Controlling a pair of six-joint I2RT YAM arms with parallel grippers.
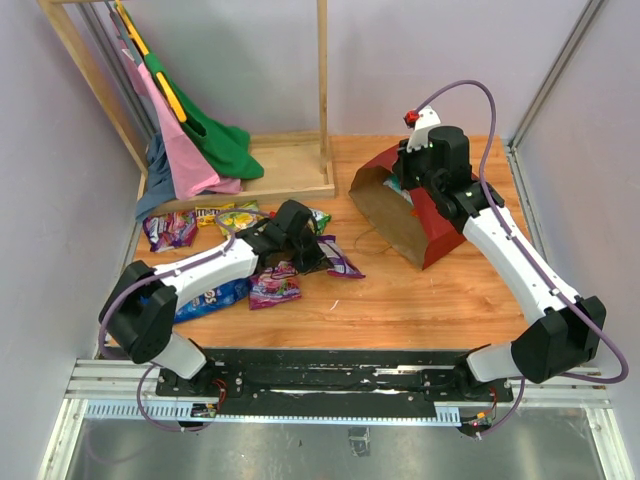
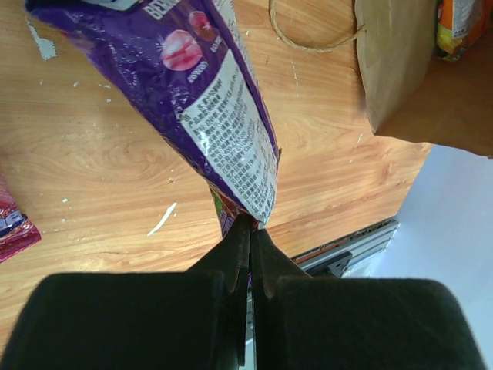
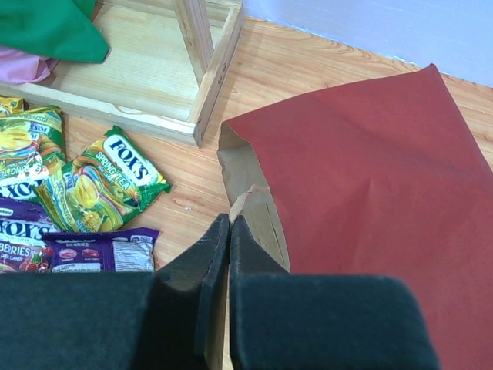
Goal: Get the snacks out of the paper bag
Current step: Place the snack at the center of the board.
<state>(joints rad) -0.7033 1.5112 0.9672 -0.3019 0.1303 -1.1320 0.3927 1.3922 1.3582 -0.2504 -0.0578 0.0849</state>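
My left gripper should take the purple candy packet back to the clear wood [image 1: 320,301] alongside the magenta pack [image 1: 273,288], because snacks already fill up the space on that pack's left and far sides.
The dark red paper bag [image 1: 445,228] lies on its side at the right, its brown mouth facing left. My right gripper [image 3: 231,221] is shut on the bag's upper rim [image 3: 258,202]. An orange packet [image 2: 459,26] shows inside the bag's mouth. My left gripper [image 2: 250,225] is shut on the end of a purple candy packet [image 2: 208,100], left of the bag's mouth. More snacks lie on the table at the left: a blue chip bag [image 1: 212,295], a purple pack [image 1: 170,230], a magenta pack [image 1: 273,289] and yellow-green packs [image 3: 100,185].
A wooden rack [image 1: 290,172] with pink and green garments [image 1: 205,150] stands at the back left. The bag's string handle [image 2: 308,42] lies on the table. Walls close in both sides, and a metal rail [image 1: 330,385] runs along the near edge.
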